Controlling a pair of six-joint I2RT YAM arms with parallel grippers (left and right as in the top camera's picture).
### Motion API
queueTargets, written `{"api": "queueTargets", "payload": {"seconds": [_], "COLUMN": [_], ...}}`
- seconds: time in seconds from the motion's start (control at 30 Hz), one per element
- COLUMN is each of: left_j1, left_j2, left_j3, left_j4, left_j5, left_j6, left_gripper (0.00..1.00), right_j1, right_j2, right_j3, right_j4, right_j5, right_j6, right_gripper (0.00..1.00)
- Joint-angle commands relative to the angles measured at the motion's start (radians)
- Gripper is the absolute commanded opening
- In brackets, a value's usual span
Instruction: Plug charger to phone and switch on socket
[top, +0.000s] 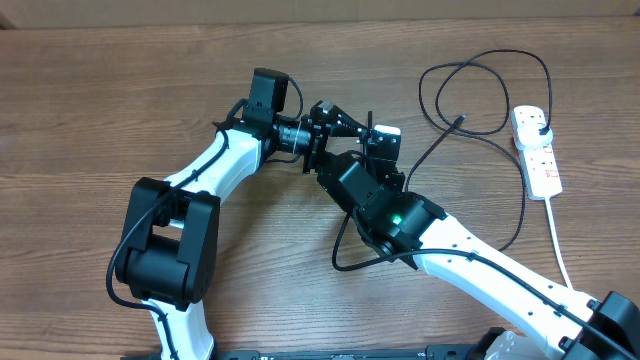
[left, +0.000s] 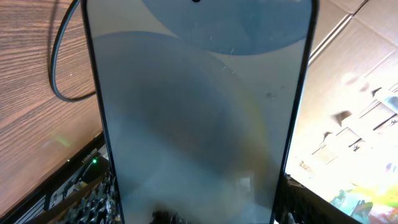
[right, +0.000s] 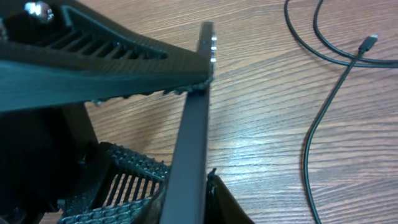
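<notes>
The phone's long edges (left: 103, 134) are between the fingers of my left gripper, so my right gripper should turn the phone until my left gripper can grab it by its flat sides (left: 196, 124).
The phone (left: 199, 112), pale blue screen with black edges, fills the left wrist view, and my left gripper (left: 199, 205) is shut on its two long edges. From overhead it is held well above the table at centre (top: 384, 142), between the left gripper (top: 358, 128) and the right gripper (top: 378, 170). In the right wrist view the phone (right: 193, 137) stands edge-on, with my right gripper (right: 186, 199) shut on its two flat faces. The charger cable (top: 440, 140) lies loose on the table, its connector tip (right: 369, 42) free. The socket (top: 538, 155) lies at the far right, with the white plug adapter (top: 536, 124) in it.
The charger cable loops (top: 480, 90) across the table behind and to the right of the grippers, and one strand runs under the right arm (top: 345, 262). The socket's white cord (top: 560, 250) trails toward the front edge. A cardboard wall lines the back.
</notes>
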Motion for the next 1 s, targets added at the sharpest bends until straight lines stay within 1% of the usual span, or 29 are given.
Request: {"api": "queueTargets", "payload": {"seconds": [0.0, 0.13, 0.3, 0.37, 0.4, 0.53, 0.63, 0.73, 0.8, 0.9, 0.97], "left_j1": [-0.005, -0.005, -0.005, -0.005, -0.005, 0.009, 0.035, 0.072, 0.089, 0.1, 0.1], "left_j2": [0.008, 0.008, 0.008, 0.008, 0.008, 0.008, 0.008, 0.008, -0.002, -0.044, -0.08], "left_j3": [0.019, 0.019, 0.019, 0.019, 0.019, 0.019, 0.019, 0.019, 0.019, 0.019, 0.019], "left_j4": [0.005, 0.005, 0.005, 0.005, 0.005, 0.016, 0.051, 0.106, 0.112, 0.108, 0.108], "left_j5": [0.021, 0.021, 0.021, 0.02, 0.02, 0.026, 0.055, 0.091, 0.109, 0.112, 0.113], "left_j6": [0.002, 0.002, 0.002, 0.002, 0.002, 0.01, 0.018, 0.033, 0.061, 0.122, 0.138], "left_gripper": [0.64, 0.69, 0.87, 0.98, 1.0, 1.0, 1.0, 1.0, 1.0, 1.0, 1.0], "right_j1": [0.005, 0.005, 0.005, 0.005, 0.005, 0.005, 0.005, 0.005, 0.005, 0.003, 0.003], "right_j2": [0.002, 0.002, 0.002, 0.002, 0.002, 0.002, 0.001, -0.011, -0.029, -0.087, -0.13], "right_j3": [0.027, 0.027, 0.027, 0.027, 0.027, 0.027, 0.027, 0.027, 0.027, 0.027, 0.027], "right_j4": [0.007, 0.007, 0.007, 0.007, 0.007, 0.007, 0.006, 0.0, -0.01, -0.049, -0.084], "right_j5": [0.005, 0.005, 0.006, 0.006, 0.006, 0.006, 0.006, 0.006, 0.006, 0.006, 0.009], "right_j6": [-0.002, -0.003, -0.003, -0.002, -0.002, -0.003, -0.002, 0.0, 0.015, 0.086, 0.122], "right_gripper": [0.11, 0.1, 0.1, 0.1, 0.1, 0.09, 0.04, 0.04, 0.04, 0.04, 0.04]}}
